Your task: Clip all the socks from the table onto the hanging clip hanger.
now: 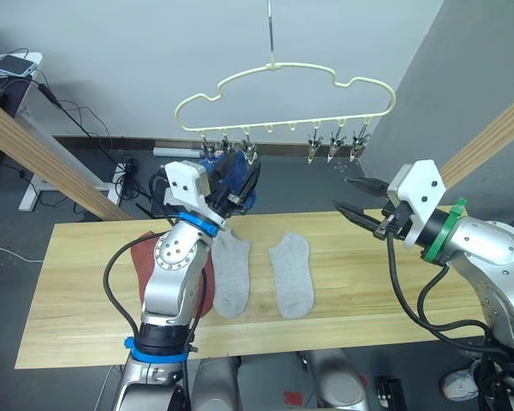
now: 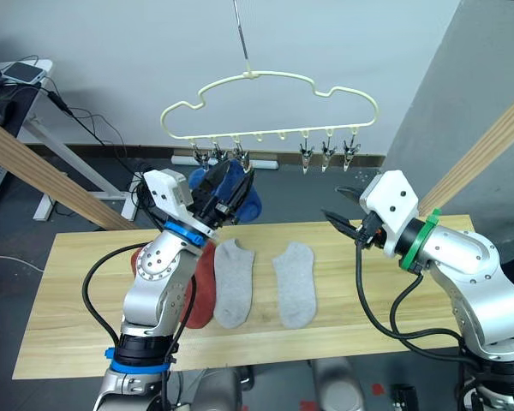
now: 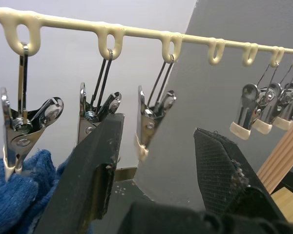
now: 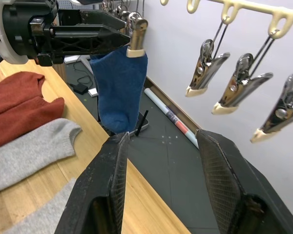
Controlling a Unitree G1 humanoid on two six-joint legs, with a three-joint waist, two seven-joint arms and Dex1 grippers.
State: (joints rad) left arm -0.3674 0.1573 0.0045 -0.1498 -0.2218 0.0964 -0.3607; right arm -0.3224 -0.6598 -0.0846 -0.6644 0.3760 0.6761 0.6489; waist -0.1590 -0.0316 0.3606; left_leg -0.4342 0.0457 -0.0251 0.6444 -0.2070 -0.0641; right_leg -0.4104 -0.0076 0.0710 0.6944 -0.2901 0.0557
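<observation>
I expect the cuff of the light grey sock (image 1: 293,278) to bunch into a narrow fold when I lift it, because the sock lies flat with its cuff spread wide (image 1: 289,246).
The pale yellow clip hanger (image 1: 283,94) hangs above the table's far edge. A blue sock (image 4: 119,87) hangs from a clip at its left end, and blue knit (image 3: 19,185) shows beside my left fingers. My left gripper (image 1: 242,181) is raised to those left clips and stands open around a bare clip (image 3: 151,122). Three clips (image 1: 334,147) on the right are bare. My right gripper (image 1: 343,193) hovers open and empty below them. Two grey socks (image 1: 231,274) (image 1: 293,274) lie flat on the table (image 1: 368,282). Rust-red sock fabric (image 1: 146,261) lies partly under my left arm.
Slanted wooden poles (image 1: 43,158) (image 1: 488,141) rise at both sides behind the table. A white stand with cables (image 1: 34,103) is at the back left. Bare planks stretch right of the grey socks.
</observation>
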